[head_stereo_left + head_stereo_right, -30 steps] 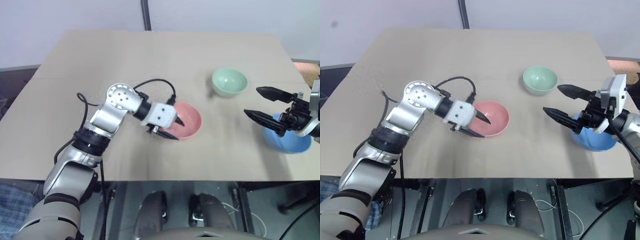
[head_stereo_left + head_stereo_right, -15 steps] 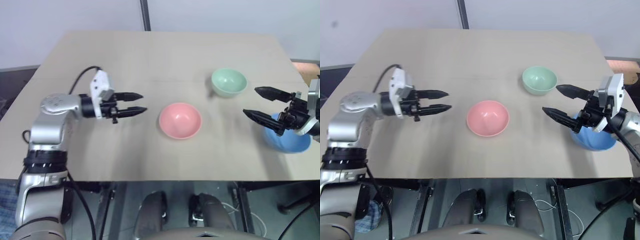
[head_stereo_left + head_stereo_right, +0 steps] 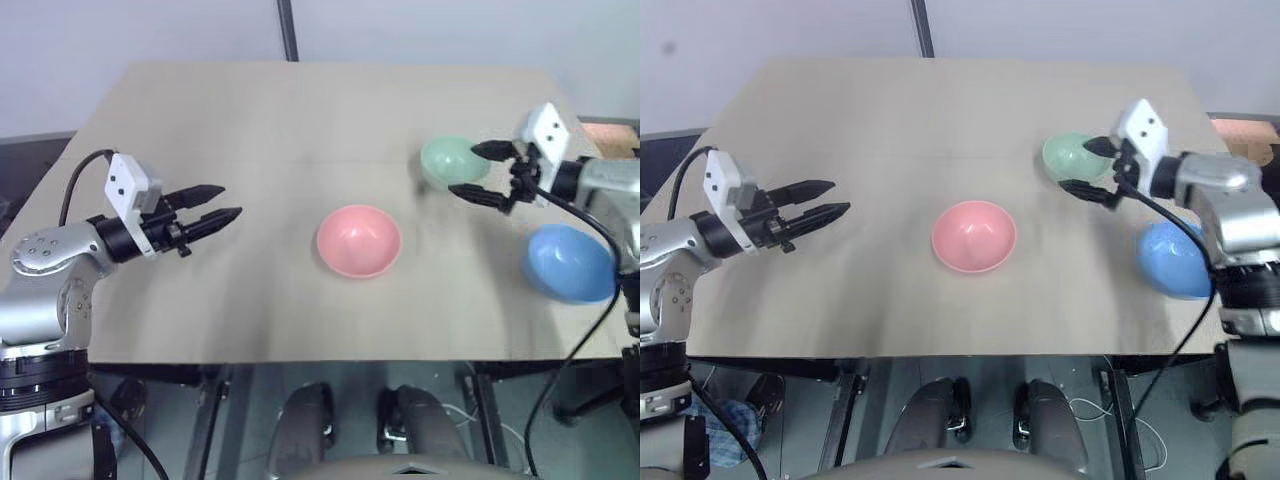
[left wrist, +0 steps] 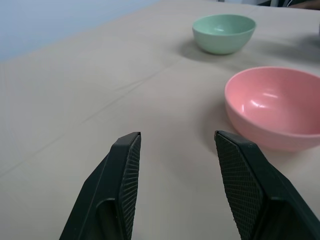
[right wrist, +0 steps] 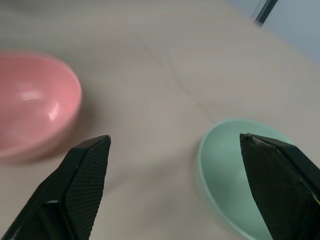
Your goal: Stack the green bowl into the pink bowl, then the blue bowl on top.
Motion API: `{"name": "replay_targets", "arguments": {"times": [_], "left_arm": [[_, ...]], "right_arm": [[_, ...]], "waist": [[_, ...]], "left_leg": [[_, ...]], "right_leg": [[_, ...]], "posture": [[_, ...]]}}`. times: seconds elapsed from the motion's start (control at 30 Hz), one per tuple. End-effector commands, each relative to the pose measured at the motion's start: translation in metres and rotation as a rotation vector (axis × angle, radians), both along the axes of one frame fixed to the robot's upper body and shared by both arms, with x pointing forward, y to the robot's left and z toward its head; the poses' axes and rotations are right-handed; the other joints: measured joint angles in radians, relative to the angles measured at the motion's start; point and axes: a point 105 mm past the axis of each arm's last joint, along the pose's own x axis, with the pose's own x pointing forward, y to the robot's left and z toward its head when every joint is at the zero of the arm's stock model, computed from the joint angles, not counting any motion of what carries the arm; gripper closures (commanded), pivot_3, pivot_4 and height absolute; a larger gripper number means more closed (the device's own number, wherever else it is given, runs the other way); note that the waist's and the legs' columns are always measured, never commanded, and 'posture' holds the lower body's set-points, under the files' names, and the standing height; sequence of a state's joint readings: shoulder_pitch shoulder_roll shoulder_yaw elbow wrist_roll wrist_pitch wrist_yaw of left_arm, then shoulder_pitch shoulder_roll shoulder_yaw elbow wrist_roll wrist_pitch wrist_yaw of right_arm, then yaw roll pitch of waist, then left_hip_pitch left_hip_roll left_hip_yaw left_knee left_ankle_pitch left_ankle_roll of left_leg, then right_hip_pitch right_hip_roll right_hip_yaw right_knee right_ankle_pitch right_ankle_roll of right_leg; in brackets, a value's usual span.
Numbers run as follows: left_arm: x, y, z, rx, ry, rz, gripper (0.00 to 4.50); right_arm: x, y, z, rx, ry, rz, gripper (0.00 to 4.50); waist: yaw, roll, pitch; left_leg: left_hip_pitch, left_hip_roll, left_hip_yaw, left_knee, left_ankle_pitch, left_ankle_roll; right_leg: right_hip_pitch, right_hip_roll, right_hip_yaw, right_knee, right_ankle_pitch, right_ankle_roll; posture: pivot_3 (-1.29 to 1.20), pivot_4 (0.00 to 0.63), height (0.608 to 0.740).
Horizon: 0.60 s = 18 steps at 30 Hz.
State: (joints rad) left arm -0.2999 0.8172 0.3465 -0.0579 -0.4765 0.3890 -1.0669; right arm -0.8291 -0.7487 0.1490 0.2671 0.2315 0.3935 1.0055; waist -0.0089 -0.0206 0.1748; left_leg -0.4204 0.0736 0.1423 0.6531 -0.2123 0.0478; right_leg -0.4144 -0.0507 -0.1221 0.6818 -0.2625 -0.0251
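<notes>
The pink bowl's opening (image 3: 359, 240) looks only just wider than the green bowl (image 3: 454, 163). The green bowl will therefore nest with its rim sitting higher when I lower it.
The pink bowl (image 3: 359, 240) sits upright mid-table with nothing in it. Back and to the right stands the green bowl (image 3: 450, 160), and the blue bowl (image 3: 570, 262) rests near the table's right front corner. My right gripper (image 3: 463, 170) is open, one finger over the green bowl's rim and the other beside its near wall; in the right wrist view the green bowl (image 5: 235, 170) lies between and below the fingers. Well left of the pink bowl, my left gripper (image 3: 228, 200) hovers open and holds nothing, pointing toward the pink bowl (image 4: 272, 107).
The tan table (image 3: 300, 110) carries nothing besides the three bowls. A black pole (image 3: 290, 30) rises behind its far edge. The blue bowl lies close to the right edge, under my right forearm.
My left gripper pulled away from the pink bowl, out to the left. My right gripper moved from above the blue bowl forward to the green bowl, staying open.
</notes>
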Motion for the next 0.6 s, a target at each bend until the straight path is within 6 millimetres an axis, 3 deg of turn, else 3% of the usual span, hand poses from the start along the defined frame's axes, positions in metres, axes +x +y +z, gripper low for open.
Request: {"name": "replay_targets", "arguments": {"times": [0.03, 0.2, 0.4, 0.5, 0.6], "left_arm": [[-0.006, -0.005, 0.012, 0.003, -0.045, -0.021, 2.03], [-0.010, -0.009, 0.011, -0.004, -0.045, -0.033, 2.03], [-0.016, -0.010, 0.016, -0.006, -0.049, -0.042, 2.03], [-0.020, -0.009, 0.015, -0.001, -0.044, -0.046, 2.02], [-0.023, -0.009, 0.015, 0.000, -0.037, -0.055, 2.02]], "right_arm": [[0.017, 0.006, 0.002, -0.051, -0.007, -0.023, 0.00], [0.040, 0.018, -0.017, -0.146, 0.039, -0.051, 0.00], [0.061, 0.016, -0.039, -0.252, 0.098, -0.140, 0.00], [0.066, 0.015, -0.041, -0.292, 0.080, -0.150, 0.83], [0.068, 0.020, -0.039, -0.287, 0.078, -0.141, 2.17]], "waist": [[-0.002, 0.000, 0.000], [-0.008, 0.000, 0.000], [-0.007, 0.001, 0.000], [-0.010, 0.001, 0.001], [-0.012, 0.001, 0.001]], "left_leg": [[0.000, 0.000, 0.000, 0.000, 0.000, 0.000], [-0.001, 0.000, 0.001, 0.000, 0.000, 0.000], [-0.002, 0.000, 0.001, -0.001, 0.000, 0.000], [-0.002, 0.000, 0.001, -0.001, 0.000, 0.000], [-0.002, 0.000, 0.001, -0.001, 0.000, 0.000]], "right_leg": [[0.000, 0.000, 0.000, 0.000, 0.001, -0.001], [-0.001, 0.000, 0.001, 0.000, 0.001, -0.002], [-0.002, 0.000, 0.001, 0.000, 0.001, -0.002], [-0.002, -0.001, 0.001, 0.000, 0.001, -0.002], [-0.002, -0.001, 0.001, 0.000, 0.001, -0.002]], "posture": [[0.00, 0.150, 0.740], [0.00, 0.150, 0.740], [0.00, 0.150, 0.740], [0.00, 0.150, 0.740], [0.00, 0.150, 0.740]]}}
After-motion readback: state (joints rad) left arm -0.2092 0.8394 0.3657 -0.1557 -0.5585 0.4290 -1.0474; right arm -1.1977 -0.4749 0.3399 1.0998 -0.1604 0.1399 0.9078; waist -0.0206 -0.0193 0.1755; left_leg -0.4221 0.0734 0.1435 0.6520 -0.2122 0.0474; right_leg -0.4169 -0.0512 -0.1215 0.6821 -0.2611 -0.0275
